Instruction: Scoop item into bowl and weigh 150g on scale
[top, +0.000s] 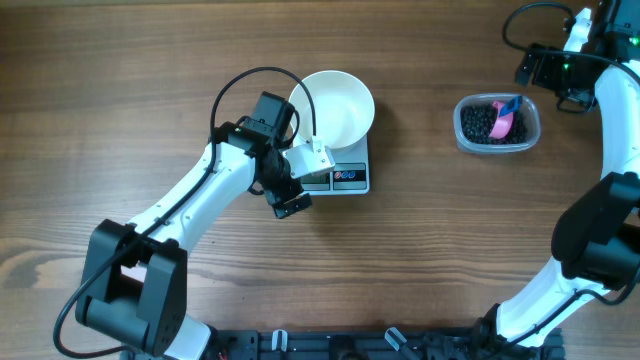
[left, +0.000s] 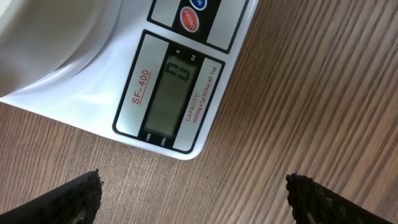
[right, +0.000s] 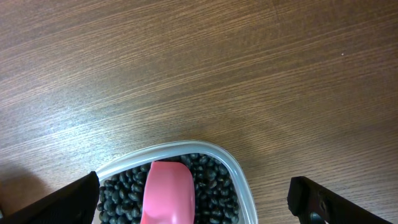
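Note:
The pink scoop's rim is sunk (top: 494, 135) in the black beans, so I expect the scoop (top: 502, 121) to be full of beans when I lift it up.
The white bowl (top: 338, 107) stands empty on the white scale (top: 345, 178) at the table's centre. My left gripper (top: 284, 188) hovers open just left of the scale's front, with nothing between its fingers. In the left wrist view the scale (left: 214, 68) shows its grey display, the bowl (left: 43, 31) sits at the upper left, and the left gripper (left: 196, 199) spreads wide over bare wood. The item (top: 480, 122), black beans, fills a clear tub (top: 497, 143) at the right. My right gripper (top: 540, 68) is open above the tub's far side. The right gripper (right: 196, 199) frames the item (right: 214, 186).
A pink scoop (top: 503, 122) with a blue handle end lies in the tub on the beans, its pink bowl (right: 168, 193) facing the right wrist camera. The tub rim (right: 239, 177) curves between the right fingers. Cables loop above the left arm.

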